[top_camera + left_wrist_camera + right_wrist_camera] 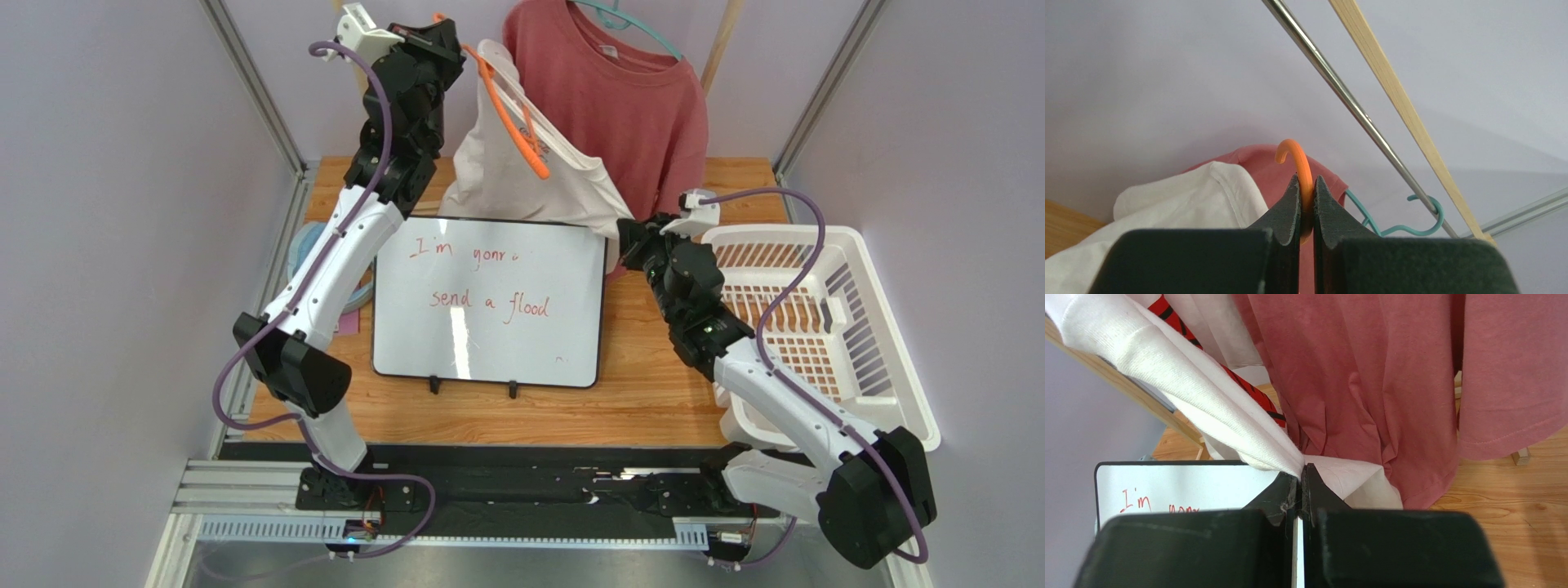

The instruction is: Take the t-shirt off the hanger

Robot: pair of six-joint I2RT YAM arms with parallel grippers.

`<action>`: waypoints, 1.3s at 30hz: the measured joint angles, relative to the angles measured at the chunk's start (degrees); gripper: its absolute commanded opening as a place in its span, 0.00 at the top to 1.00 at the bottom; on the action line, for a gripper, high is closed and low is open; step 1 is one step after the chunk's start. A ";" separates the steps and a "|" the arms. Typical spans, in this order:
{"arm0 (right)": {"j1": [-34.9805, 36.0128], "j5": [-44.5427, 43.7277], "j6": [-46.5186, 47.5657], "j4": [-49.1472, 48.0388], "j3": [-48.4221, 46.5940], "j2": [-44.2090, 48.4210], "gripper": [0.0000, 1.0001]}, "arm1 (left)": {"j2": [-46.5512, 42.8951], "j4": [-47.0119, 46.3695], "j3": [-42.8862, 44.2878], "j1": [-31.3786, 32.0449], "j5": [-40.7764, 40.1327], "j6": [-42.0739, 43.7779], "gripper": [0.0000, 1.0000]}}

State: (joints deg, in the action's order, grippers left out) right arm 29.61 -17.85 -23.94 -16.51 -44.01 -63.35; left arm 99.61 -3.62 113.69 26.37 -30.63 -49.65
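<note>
The white t-shirt's shoulder point(1195, 191) lies over the hanger arm near the robot's left gripper, so the right gripper should grip the hanger's clear arm point(525, 150) and the left gripper should grip the t-shirt's shoulder.
A white t-shirt point(521, 172) hangs on an orange hanger point(515, 116), held up above the back of the table. My left gripper point(460, 55) is shut on the hanger's hook point(1298, 160), with the pads of the left gripper point(1307, 184) pinching the orange wire. The white t-shirt point(1186, 202) droops below and to its right. My right gripper point(620, 233) is lower, at the shirt's right bottom corner. In the right wrist view the right gripper point(1300, 474) is shut on a pulled-out fold of the white t-shirt point(1198, 398).
A red shirt point(626, 104) on a teal hanger point(1413, 226) hangs from the metal rail point(1352, 104) just behind. A whiteboard point(491, 300) stands mid-table. A white basket point(846, 306) stands at the right. A blue dish point(313, 257) sits at the left edge.
</note>
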 measured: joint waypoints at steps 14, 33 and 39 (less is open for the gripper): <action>-0.90 2.40 8.96 6.12 -18.36 -15.41 1.00 | -0.70 0.04 -5.09 -0.94 5.86 -4.57 1.00; -5.64 15.82 14.60 34.40 -44.81 -26.56 0.16 | -0.70 1.66 -2.32 -0.63 11.74 2.78 1.00; -4.24 24.24 15.54 37.59 -42.60 -15.98 0.15 | 1.60 2.67 2.19 1.99 10.25 8.98 1.00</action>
State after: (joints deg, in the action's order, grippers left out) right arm 25.36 6.39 -8.40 21.08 -86.61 -79.33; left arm 101.21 -0.95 115.87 28.36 -20.38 -40.66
